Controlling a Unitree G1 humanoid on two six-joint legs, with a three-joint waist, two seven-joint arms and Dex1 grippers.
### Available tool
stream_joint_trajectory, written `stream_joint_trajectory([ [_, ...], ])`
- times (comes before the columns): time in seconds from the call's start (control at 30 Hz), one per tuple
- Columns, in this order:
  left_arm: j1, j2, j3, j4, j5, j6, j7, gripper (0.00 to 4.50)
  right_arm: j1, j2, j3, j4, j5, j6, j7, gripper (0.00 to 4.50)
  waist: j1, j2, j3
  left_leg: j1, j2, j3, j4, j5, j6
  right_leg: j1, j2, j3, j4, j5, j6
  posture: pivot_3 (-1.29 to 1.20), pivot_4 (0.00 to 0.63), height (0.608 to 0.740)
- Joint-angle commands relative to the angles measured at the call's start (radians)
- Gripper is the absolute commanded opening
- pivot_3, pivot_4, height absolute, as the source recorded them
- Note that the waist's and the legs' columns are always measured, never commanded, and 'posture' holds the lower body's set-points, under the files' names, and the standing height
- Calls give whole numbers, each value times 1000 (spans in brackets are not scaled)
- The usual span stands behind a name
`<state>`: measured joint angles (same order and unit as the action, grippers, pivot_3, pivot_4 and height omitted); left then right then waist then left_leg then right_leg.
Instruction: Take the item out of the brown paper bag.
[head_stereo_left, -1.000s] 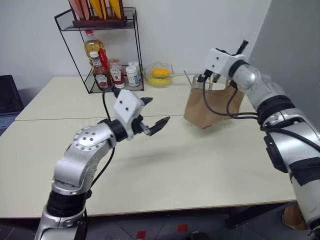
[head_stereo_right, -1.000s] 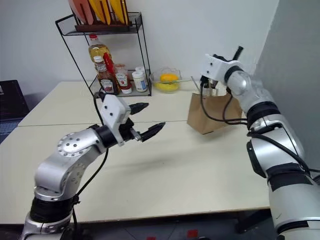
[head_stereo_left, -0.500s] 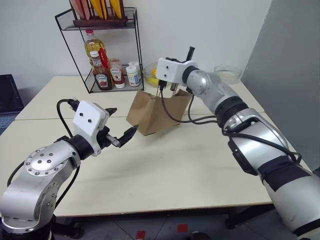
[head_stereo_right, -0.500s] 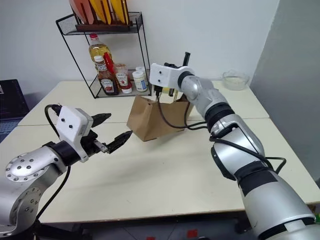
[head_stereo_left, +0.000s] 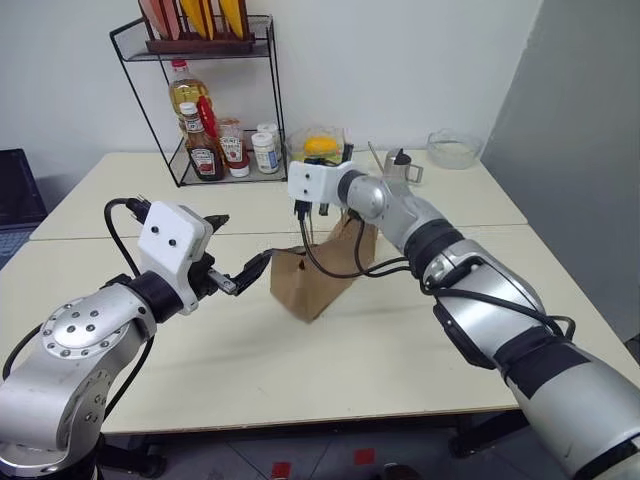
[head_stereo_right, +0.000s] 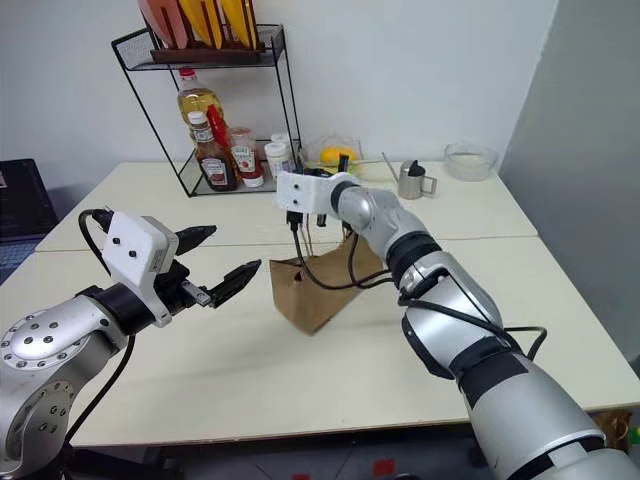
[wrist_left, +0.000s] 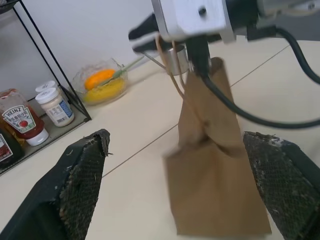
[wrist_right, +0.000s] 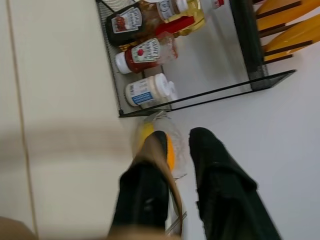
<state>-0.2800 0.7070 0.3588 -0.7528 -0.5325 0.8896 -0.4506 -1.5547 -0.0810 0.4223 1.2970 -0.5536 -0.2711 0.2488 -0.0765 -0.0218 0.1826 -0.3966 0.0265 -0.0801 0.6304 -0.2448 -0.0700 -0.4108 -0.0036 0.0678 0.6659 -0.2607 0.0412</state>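
The brown paper bag (head_stereo_left: 312, 285) will open wide when it lies on the table and I only lift one cord handle, because the tan cord is fixed to just one side of the bag's top (wrist_left: 205, 125) and pulls that side away from the other.
The brown paper bag (head_stereo_left: 318, 275) stands on the middle of the table, its cord handles (wrist_left: 167, 62) rising to my right gripper (wrist_right: 179, 134) just above it. That gripper's fingers stand apart, and a tan cord lies along the inner side of one finger (wrist_right: 145, 185). My left gripper (head_stereo_left: 242, 240) is open and empty, level with the bag and a short way to its left, pointing at it; in the left wrist view the bag (wrist_left: 215, 190) sits between its two fingers (wrist_left: 85, 175). The item is hidden.
A black wire rack (head_stereo_left: 215, 130) with sauce bottles stands at the back left. Behind the bag are a glass bowl of yellow fruit (head_stereo_left: 320, 148), a small metal cup (head_stereo_left: 403, 168) and an empty glass bowl (head_stereo_left: 452, 148).
My right gripper carried the bag leftward and down from the table's right side to the middle, and its fingers have parted. My left gripper drew back to the left, then held still.
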Motion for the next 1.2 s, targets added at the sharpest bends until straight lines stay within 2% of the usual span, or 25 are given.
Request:
stream_joint_trajectory([
  [0.03, -14, 19, -1, -18, -13, -12, -1, 4500, -17, -31, -29, -64, 30, -15, 21, 2413, 0, 0, 0, 0, 0, 0, 0, 0, 0, 0, 0, 0, 0, 0, 0, 0, 150, 740],
  [0.2, -25, 29, -17, 4, -18, -25, -16, 4500, 14, -82, -35, -117, 53, -46, 71, 4239, -1, 0, 0, 0, 0, 0, 0, 0, 0, 0, 0, 0, 0, 0, 0, 0, 150, 740],
  [0.23, -26, 32, -19, 9, -18, -30, -19, 4500, 22, -97, -35, -128, 55, -57, 84, 4485, -1, 0, 0, 0, 0, 0, 0, 0, 0, 0, 0, 0, 0, 0, 0, 0, 150, 740],
  [0.57, -53, 40, -49, 38, -15, -57, -30, 4500, 81, -206, -56, -239, 116, -164, 232, 4485, -5, 0, 0, 1, 0, 0, 0, 0, 0, 0, 0, 0, 0, 0, 0, 0, 150, 740],
  [0.83, -72, 50, -61, 54, -11, -69, -37, 4500, 124, -188, -123, -312, 249, -117, 402, 4485, -5, 0, 0, 1, 0, 0, 0, 0, 0, 1, 0, 0, 0, 0, 0, 0, 150, 740],
  [1.03, -69, 53, -59, 52, -3, -69, -31, 4500, 118, -217, -112, -325, 238, -97, 453, 4485, -2, 0, 0, 1, 0, 0, 0, 0, 0, 1, 0, 0, 0, 0, 0, 0, 150, 740],
  [1.1, -66, 51, -59, 52, -1, -71, -30, 4500, 114, -222, -115, -322, 244, -92, 472, 3916, -2, 0, 0, 1, 0, 0, 0, 0, 0, 1, 0, 0, 0, 0, 0, 0, 150, 740],
  [1.2, -60, 51, -65, 52, 8, -75, -29, 4500, 104, -226, -115, -309, 240, -88, 478, 2837, -3, 0, 0, 1, 0, 0, 0, 0, 0, 1, 0, 0, 0, 0, 0, 0, 150, 740],
])
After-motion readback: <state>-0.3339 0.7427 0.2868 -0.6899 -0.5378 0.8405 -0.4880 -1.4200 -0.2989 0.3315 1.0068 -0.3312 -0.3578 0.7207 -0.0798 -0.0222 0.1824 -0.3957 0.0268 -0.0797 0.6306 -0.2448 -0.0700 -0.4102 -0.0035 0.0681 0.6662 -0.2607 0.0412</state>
